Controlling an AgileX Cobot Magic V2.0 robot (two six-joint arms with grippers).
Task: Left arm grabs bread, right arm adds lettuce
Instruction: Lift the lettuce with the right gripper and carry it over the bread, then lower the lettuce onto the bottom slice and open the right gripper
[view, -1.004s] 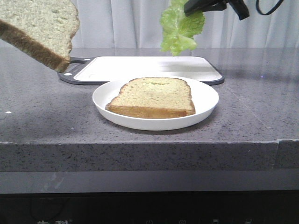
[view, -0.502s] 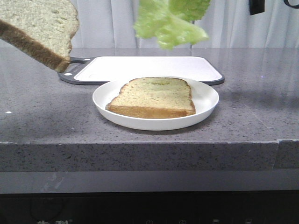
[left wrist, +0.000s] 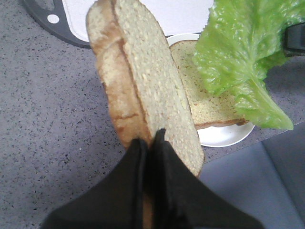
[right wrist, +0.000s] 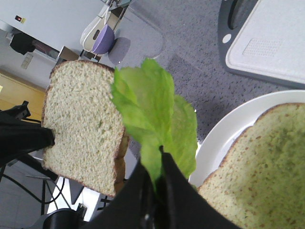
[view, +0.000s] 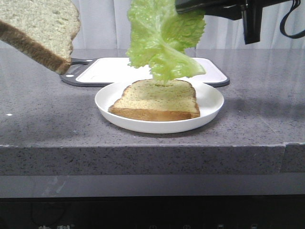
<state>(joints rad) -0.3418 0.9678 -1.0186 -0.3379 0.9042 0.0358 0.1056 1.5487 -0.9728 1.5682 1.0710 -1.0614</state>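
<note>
The lettuce (view: 164,50) hangs above the flatter slice (view: 157,101) with the bread well clear, so I should keep lowering the lettuce with my right gripper until it rests there.
The bread (view: 40,31), a thick slice with brown crust, hangs tilted in the air at the upper left. My left gripper (left wrist: 150,140) is shut on the bread (left wrist: 143,81) at its lower edge. My right gripper (right wrist: 159,155) is shut on the lettuce (right wrist: 152,114). In the front view the lettuce (view: 162,40) dangles from the right gripper (view: 186,7) with its lower tip just above a second, flatter slice (view: 157,99) lying on the white plate (view: 212,98). That slice (right wrist: 259,167) shows in the right wrist view too.
A white cutting board (view: 114,67) with a dark rim lies behind the plate on the grey stone counter (view: 47,129). The counter's front edge runs below the plate. A black cable loop (view: 290,21) hangs at the upper right.
The right gripper has carried the lettuce down and to the left, from high over the cutting board to just above the slice on the plate. The held bread has stayed put.
</note>
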